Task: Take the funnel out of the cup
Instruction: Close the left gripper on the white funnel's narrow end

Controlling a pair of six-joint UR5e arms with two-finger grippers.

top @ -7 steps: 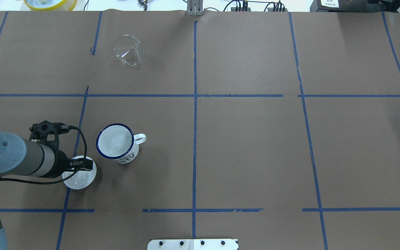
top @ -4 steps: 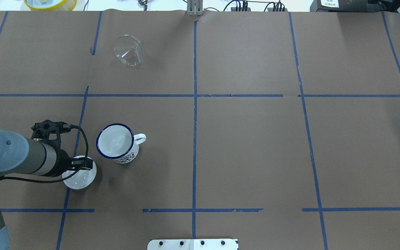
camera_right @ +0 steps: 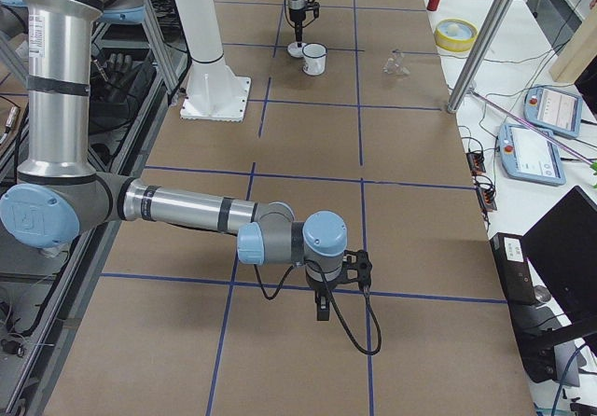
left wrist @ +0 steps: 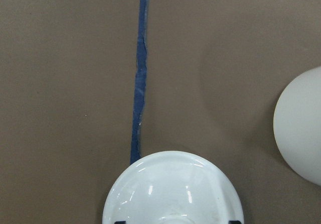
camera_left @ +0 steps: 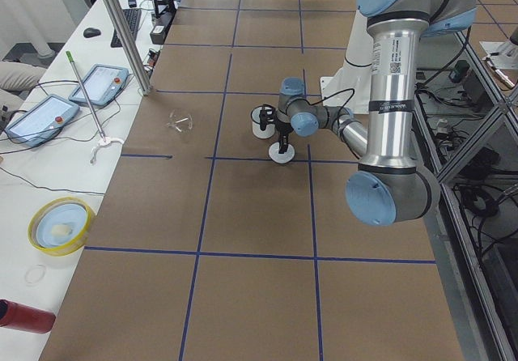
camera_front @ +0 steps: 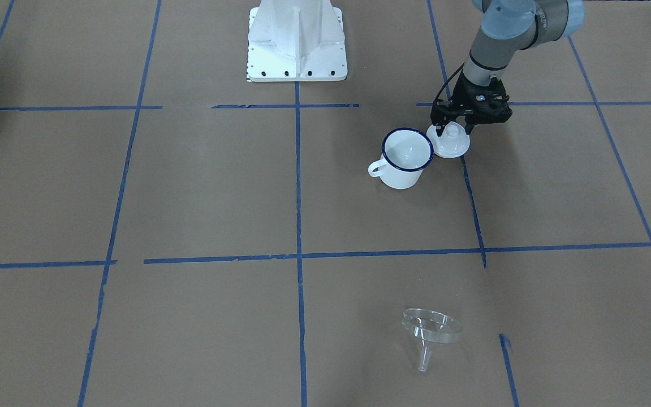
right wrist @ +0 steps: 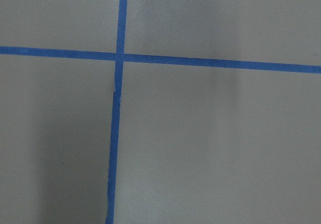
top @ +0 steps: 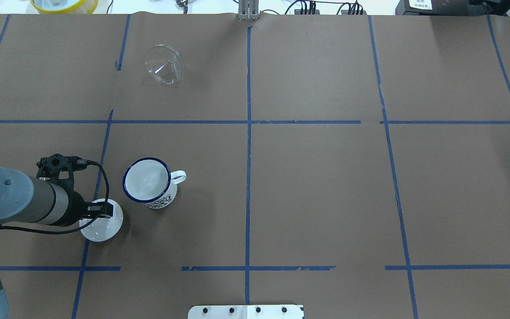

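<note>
I expect the white lid [camera_front: 452,147], which looks slightly narrower than the cup's dark blue rim [camera_front: 408,170], to settle inside it and cover the cup's opening when I lower it.
The clear funnel [top: 163,64] lies on its side on the brown paper at the far left of the table, well away from the cup; in the front view the funnel [camera_front: 431,327] has its spout pointing toward the camera. The white cup [top: 147,180] with a dark blue rim stands upright and empty, and also shows in the front view [camera_front: 406,158]. My left gripper [camera_front: 453,129] is open, its fingers astride the knob of a white lid [camera_front: 449,146] beside the cup. My right gripper [camera_right: 322,312] shows only in the right side view, low over bare paper; I cannot tell its state.
The white lid [left wrist: 173,189] rests on a blue tape line, and the cup's side [left wrist: 301,128] is just to its right. The robot's white base [camera_front: 297,42] stands at the near table edge. A yellow bowl [camera_left: 61,225] and tablets lie beyond the far edge.
My left arm has shifted slightly over the lid and back. The lid, cup and funnel have stayed where they were.
</note>
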